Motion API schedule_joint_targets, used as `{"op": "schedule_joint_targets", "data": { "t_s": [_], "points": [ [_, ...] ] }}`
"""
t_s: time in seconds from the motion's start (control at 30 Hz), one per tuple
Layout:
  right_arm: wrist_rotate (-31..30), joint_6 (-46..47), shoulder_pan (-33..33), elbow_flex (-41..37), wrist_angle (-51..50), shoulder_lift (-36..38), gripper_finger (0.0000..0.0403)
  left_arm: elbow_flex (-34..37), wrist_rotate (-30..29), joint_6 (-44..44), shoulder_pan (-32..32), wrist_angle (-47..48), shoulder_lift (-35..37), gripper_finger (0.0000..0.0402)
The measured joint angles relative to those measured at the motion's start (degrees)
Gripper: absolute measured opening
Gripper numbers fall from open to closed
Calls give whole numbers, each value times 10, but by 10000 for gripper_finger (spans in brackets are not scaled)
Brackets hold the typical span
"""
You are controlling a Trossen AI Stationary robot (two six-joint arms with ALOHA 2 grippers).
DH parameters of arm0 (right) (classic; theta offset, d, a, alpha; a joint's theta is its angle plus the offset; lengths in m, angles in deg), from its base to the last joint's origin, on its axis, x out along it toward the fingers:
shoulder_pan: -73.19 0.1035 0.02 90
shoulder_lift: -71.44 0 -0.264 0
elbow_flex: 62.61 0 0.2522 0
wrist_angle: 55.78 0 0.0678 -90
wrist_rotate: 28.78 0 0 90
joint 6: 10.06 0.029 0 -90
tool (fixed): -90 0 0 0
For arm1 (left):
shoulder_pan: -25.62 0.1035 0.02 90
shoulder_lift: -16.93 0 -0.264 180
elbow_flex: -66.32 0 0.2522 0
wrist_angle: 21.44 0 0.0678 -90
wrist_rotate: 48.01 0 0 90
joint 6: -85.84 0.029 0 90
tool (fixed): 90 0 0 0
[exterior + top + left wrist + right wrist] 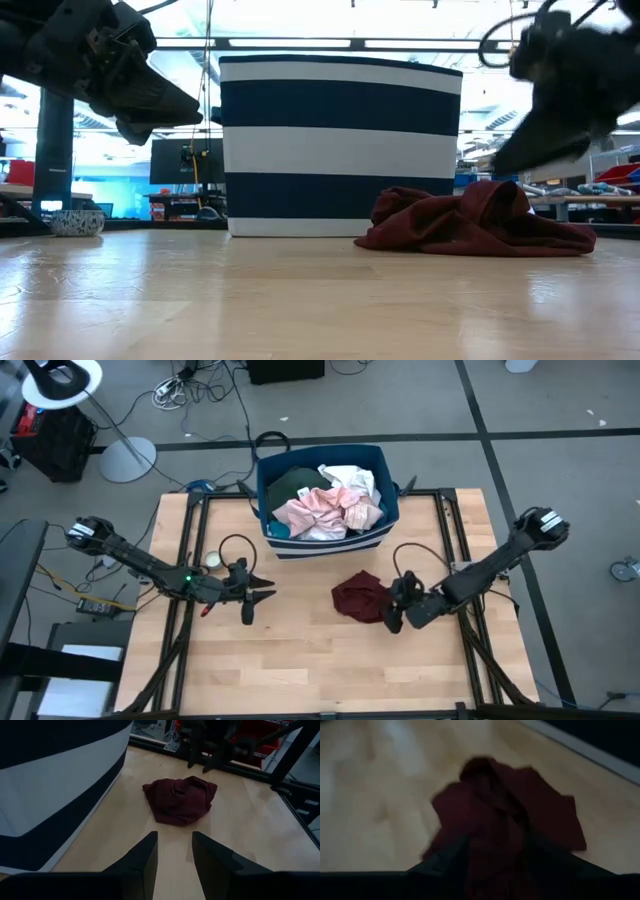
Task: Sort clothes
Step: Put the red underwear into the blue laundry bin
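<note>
My right gripper's open fingers are either side of the maroon garment's folds [495, 847], so I should keep descending into the bunched cloth [492, 218] until they can shut around it.
A maroon garment [360, 598] lies crumpled on the wooden table in front of the bin; it also shows in the low view [470, 222] and the left wrist view [180, 800]. My right gripper [391, 606] is open at the garment's right end, just above it, with a finger on either side of the cloth in the right wrist view [495, 865]. My left gripper [262, 591] is open and empty, above the table left of the garment, pointing at it [175, 855]. Pink, white and dark green clothes [325, 505] lie in the bin. My right gripper comes at the maroon garment's right end [500, 190] slanting down from the table's right side. I cannot tell whether its fingers touch the cloth. The garment lies slack on the table.
The dark blue bin with white stripes [388, 525] stands at the table's far middle [340, 150]. Black frame rails [455, 550] run along the table's left and right sides. Bare wood lies toward the near edge [320, 670].
</note>
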Motion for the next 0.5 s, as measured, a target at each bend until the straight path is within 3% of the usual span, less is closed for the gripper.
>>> {"op": "schedule_joint_targets", "data": {
  "t_s": [0.5],
  "points": [
    [5, -111, -74, -13, 299, -259, 187, 14, -1, 181, 0, -10, 0, 127]
  ]
}}
